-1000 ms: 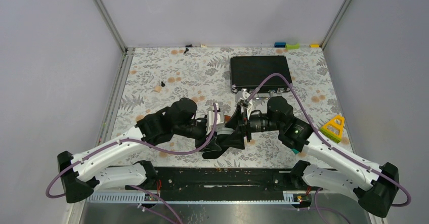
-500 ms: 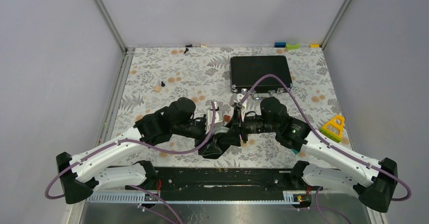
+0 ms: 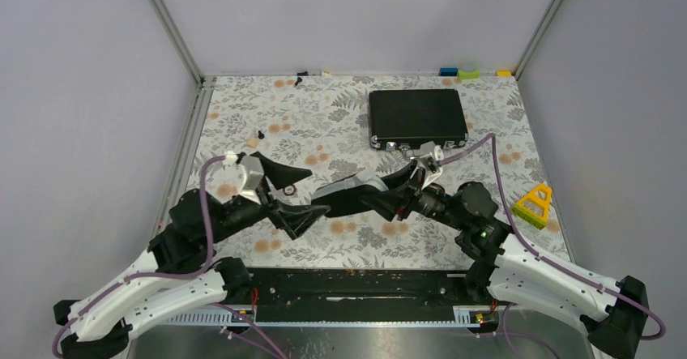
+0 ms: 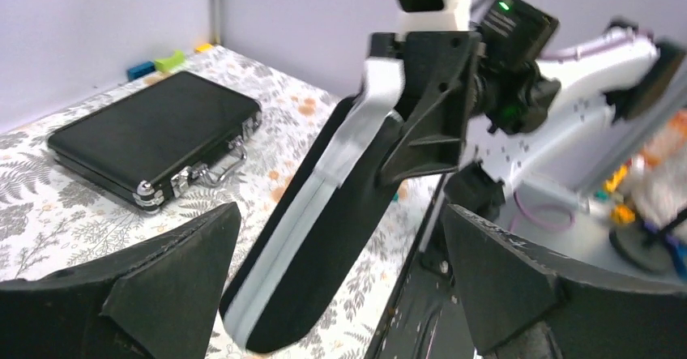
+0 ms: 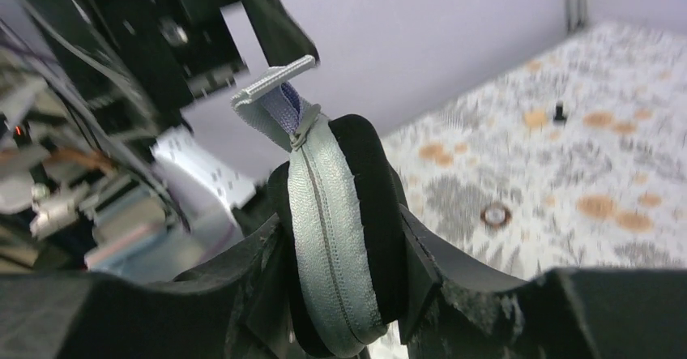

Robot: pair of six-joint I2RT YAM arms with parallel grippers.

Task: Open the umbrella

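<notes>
The zipper pull (image 5: 275, 85) is at the case end my right gripper holds, so my left gripper should grab the other end (image 3: 330, 197) and leave my right gripper to unzip.
The umbrella is hidden; no canopy or shaft shows. A black oval case (image 3: 356, 193) with a grey zipper band is held off the table, closed as far as I can see. My right gripper (image 3: 409, 193) is shut on its right end; in the right wrist view both fingers press the case (image 5: 336, 213) at the gripper (image 5: 344, 254). My left gripper (image 3: 318, 190) is open at the case's left end. In the left wrist view the case (image 4: 324, 237) hangs between the spread fingers of the left gripper (image 4: 340, 213), touching neither.
A flat black briefcase (image 3: 417, 116) lies shut at the back right, also in the left wrist view (image 4: 154, 136). A yellow triangular toy (image 3: 535, 201) sits at the right edge. Small coloured blocks (image 3: 468, 73) line the back wall. A small ring (image 3: 289, 190) lies by the left gripper.
My left gripper has opened wide, let go of the case and drawn back to the left. The right arm has shifted right and keeps hold of the case.
</notes>
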